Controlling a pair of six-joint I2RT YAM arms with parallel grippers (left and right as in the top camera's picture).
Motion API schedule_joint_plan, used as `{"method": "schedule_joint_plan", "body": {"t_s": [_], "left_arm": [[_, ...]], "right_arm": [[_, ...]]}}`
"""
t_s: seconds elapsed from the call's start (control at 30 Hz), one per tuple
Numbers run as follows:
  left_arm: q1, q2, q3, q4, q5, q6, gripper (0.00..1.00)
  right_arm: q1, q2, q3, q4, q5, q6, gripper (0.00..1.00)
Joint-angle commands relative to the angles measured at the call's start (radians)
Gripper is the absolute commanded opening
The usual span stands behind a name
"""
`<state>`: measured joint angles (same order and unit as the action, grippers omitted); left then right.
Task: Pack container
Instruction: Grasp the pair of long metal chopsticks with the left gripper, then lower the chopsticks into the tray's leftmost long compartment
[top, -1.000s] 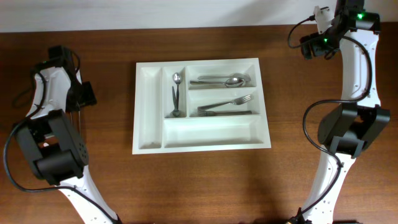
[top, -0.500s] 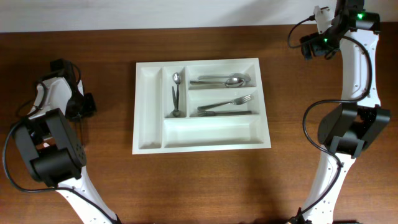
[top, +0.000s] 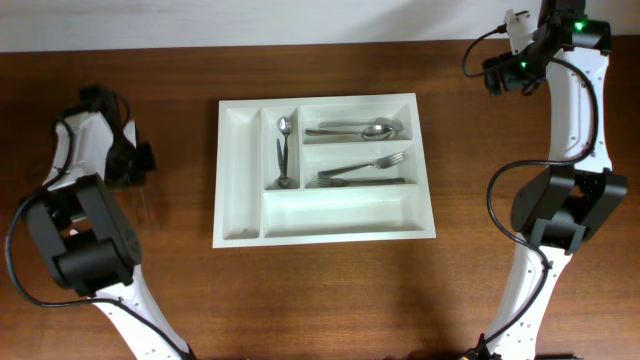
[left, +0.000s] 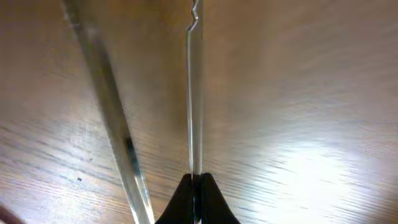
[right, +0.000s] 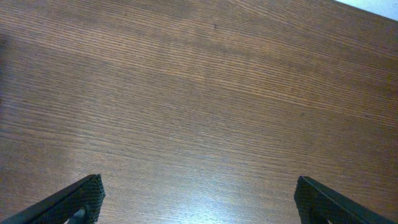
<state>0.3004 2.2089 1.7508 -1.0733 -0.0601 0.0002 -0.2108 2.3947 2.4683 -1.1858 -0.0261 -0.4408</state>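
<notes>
The thin steel utensil (left: 195, 99) runs parallel to the tray's empty upright compartment (top: 239, 172). My left gripper keeps going over there and lets go of the utensil inside.
The container (top: 240, 185), a white cutlery tray, lies in the middle of the table. It holds spoons (top: 360, 129) in the top long compartment, forks (top: 365, 168) in the one below, and a small spoon (top: 282, 150) in a narrow upright compartment. My left gripper (top: 138, 162) is left of the tray, low over the wood. In the left wrist view this gripper (left: 194, 186) is shut on a thin steel utensil (left: 194, 93) seen edge-on. A second steel utensil (left: 112, 124) lies slanted beside it. My right gripper (right: 199, 193) is open over bare wood, at the far right corner (top: 503, 76).
The tray's bottom long compartment (top: 340, 213) and its leftmost upright one hold nothing. Both arm bases stand at the table's front, left (top: 85, 250) and right (top: 565, 215). The table's far edge meets a white wall.
My left gripper's jaws have closed onto the thin utensil, and the wrist has shifted a little over the table. The right arm has not moved.
</notes>
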Motion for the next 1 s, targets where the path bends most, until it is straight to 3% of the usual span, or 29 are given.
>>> {"method": "schedule_joint_plan", "body": {"t_s": [0.0,0.2,0.4,0.8,0.83,0.9,0.97], "left_arm": [[-0.080,0.001,0.207,-0.066,0.108,-0.005,0.02],[-0.220,0.001,0.383,-0.139,0.118,-0.089,0.02],[-0.347,0.013,0.376,-0.143,0.147,-0.172,0.02],[-0.464,0.096,0.376,-0.150,0.147,-0.172,0.02],[-0.464,0.097,0.376,-0.150,0.147,-0.172,0.04],[-0.463,0.097,0.377,-0.150,0.147,-0.172,0.31],[-0.462,0.097,0.380,-0.150,0.147,-0.171,0.42]], "right_arm": [[-0.006,-0.026,0.009,0.000,-0.003,0.013,0.99],[-0.006,-0.026,0.009,0.000,-0.003,0.013,0.99],[-0.006,-0.026,0.009,0.000,-0.003,0.013,0.99],[-0.006,-0.026,0.009,0.000,-0.003,0.013,0.99],[-0.006,-0.026,0.009,0.000,-0.003,0.013,0.99],[-0.006,-0.026,0.009,0.000,-0.003,0.013,0.99],[-0.006,-0.026,0.009,0.000,-0.003,0.013,0.99]]}}
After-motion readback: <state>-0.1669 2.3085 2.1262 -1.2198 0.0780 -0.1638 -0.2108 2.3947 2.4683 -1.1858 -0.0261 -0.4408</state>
